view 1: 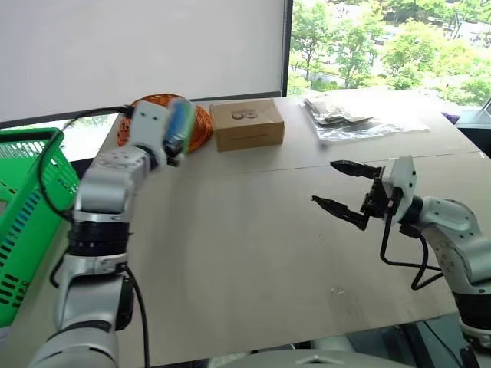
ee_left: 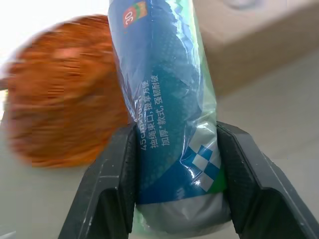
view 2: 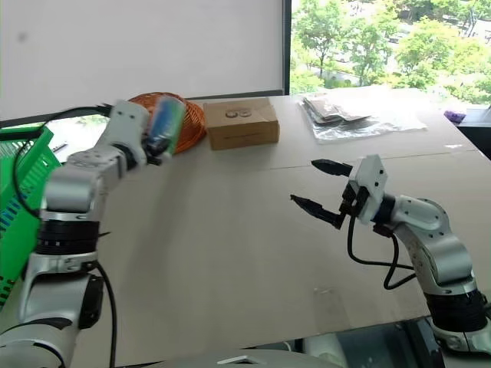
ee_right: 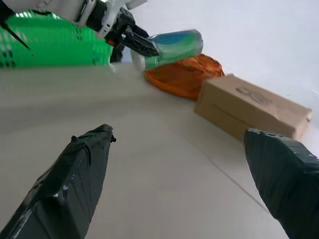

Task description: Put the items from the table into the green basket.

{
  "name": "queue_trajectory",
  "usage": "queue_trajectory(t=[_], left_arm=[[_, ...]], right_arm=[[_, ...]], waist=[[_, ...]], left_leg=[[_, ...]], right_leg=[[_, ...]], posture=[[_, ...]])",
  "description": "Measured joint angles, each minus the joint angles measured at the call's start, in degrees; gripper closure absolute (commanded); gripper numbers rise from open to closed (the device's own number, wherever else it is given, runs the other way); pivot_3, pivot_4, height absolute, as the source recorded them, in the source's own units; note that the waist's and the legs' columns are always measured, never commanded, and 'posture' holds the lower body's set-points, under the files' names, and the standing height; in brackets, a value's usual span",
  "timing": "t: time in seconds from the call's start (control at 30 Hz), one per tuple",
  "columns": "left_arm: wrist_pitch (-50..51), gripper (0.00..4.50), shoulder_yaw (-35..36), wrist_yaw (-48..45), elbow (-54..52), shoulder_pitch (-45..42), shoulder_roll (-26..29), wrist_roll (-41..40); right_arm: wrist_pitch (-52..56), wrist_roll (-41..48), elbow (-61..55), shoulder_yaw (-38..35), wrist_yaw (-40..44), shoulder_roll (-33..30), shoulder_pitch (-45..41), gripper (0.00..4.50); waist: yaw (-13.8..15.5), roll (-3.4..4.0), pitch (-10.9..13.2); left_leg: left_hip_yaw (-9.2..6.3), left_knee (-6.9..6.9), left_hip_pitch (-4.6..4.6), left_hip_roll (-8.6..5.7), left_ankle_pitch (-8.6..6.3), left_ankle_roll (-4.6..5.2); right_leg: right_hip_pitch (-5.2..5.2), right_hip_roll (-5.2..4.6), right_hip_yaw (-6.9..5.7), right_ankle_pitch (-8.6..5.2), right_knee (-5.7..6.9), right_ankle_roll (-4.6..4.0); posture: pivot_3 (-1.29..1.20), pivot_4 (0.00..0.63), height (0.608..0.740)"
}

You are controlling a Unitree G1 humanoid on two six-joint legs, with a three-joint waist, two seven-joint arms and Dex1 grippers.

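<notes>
The teal-green item's end is held by both fingers high above the table, so my left gripper keeps carrying the item until it is over the green basket's opening.
My left gripper is shut on a blue-green packaged roll of bin bags, held up over the table in front of the orange bowl. In the left wrist view the two black fingers clamp the roll near its lower end. The green basket stands at the table's left edge, to the left of that arm. Over the right half of the table my right gripper is open, pointing left, with nothing between its fingers.
An orange woven bowl and a brown cardboard box sit at the back of the table. A clear plastic bag with dark contents lies at the back right. A window is behind the table on the right.
</notes>
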Motion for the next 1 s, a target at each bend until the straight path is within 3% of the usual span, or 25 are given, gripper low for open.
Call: queue_trajectory(t=[0.17, 0.37, 0.5, 0.53, 0.57, 0.63, 0.67, 0.9, 1.0], left_arm=[[-1.16, 2.52, 11.25, -0.35, 0.94, 5.26, 12.69, 2.07], [-6.94, 2.52, 18.1, -0.29, 13.92, 11.78, 20.19, 5.01], [-10.29, 2.52, 18.77, -0.17, 17.82, 13.04, 20.67, 5.64], [-10.87, 1.75, 18.77, -0.15, 18.53, 13.02, 20.52, 5.53], [-12.06, 1.46, 18.69, -0.1, 19.42, 12.85, 20.11, 5.46], [-15.31, 0.37, 18.47, 0.09, 21.68, 11.75, 19.66, 5.51], [-15.98, 0.18, 18.47, 0.12, 21.76, 11.55, 19.66, 5.54], [-25.01, 0.18, 16.82, 1.26, 26.83, 2.8, 17.37, 4.24], [-25.81, 0.18, 17.63, -4.32, 20.0, 5.16, 13.51, -0.75]], right_arm=[[1.76, 3.54, 2.49, 1.99, 1.15, 4.95, -7.67, 0.0], [5.24, 9.75, 5.56, 2.45, 5.38, 7.62, -14.0, 0.0], [5.73, 10.21, 6.73, 2.86, 7.37, 7.77, -14.49, 0.0], [5.83, 10.21, 6.84, 2.95, 7.48, 7.8, -14.52, 0.0], [5.87, 10.16, 6.97, 2.95, 7.56, 7.81, -14.55, 0.0], [5.92, 9.93, 6.98, 2.98, 7.55, 7.93, -14.56, 0.0], [5.92, 9.9, 6.98, 2.98, 7.54, 7.93, -14.55, 0.0], [5.89, 8.9, 4.85, 3.21, 5.9, 7.51, -11.43, 0.0], [5.28, 7.9, 4.69, 3.09, 5.75, 6.51, -9.68, 0.0]], waist=[[2.73, -0.02, 0.01], [6.31, -0.09, -0.03], [9.12, -0.28, -0.15], [9.56, -0.34, -0.19], [10.02, -0.39, -0.23], [10.68, -0.47, -0.29], [10.74, -0.48, -0.29], [11.34, -0.49, -0.35], [11.24, -0.39, -0.58]], left_leg=[[-0.23, 0.0, -0.22, -0.14, -0.04, -0.04], [-0.85, 0.22, -0.56, -0.19, -0.04, -0.04], [-1.1, 0.37, -0.68, -0.2, -0.02, -0.07], [-1.08, 0.37, -0.67, -0.2, -0.02, -0.08], [-1.07, 0.37, -0.67, -0.2, -0.02, -0.08], [-1.08, 0.37, -0.68, -0.18, -0.02, -0.1], [-1.08, 0.37, -0.69, -0.18, -0.02, -0.1], [-1.01, 0.34, -0.74, -0.21, -0.03, -0.11], [-0.9, 0.34, -0.72, -0.23, -0.03, -0.1]], right_leg=[[0.0, -0.33, -0.38, -0.01, -0.2, 0.04], [0.0, -0.33, -1.06, -0.02, -0.19, 0.02], [0.06, -0.45, -1.59, -0.03, -0.19, 0.0], [0.05, -0.48, -1.59, -0.02, -0.19, 0.0], [0.05, -0.52, -1.59, -0.02, -0.18, 0.0], [0.04, -0.6, -1.62, -0.01, -0.17, -0.01], [0.03, -0.61, -1.61, -0.01, -0.17, -0.01], [-0.01, -0.57, -1.64, 0.02, -0.13, -0.02], [0.0, -0.67, -1.56, 0.02, -0.17, -0.02]], posture=[[0.31, 0.0, 0.74], [0.31, 0.0, 0.74], [0.33, 0.0, 0.74], [0.32, 0.0, 0.74], [0.32, 0.0, 0.74], [0.31, 0.0, 0.74], [0.29, 0.0, 0.74], [0.26, 0.0, 0.74], [0.24, 0.0, 0.74]])
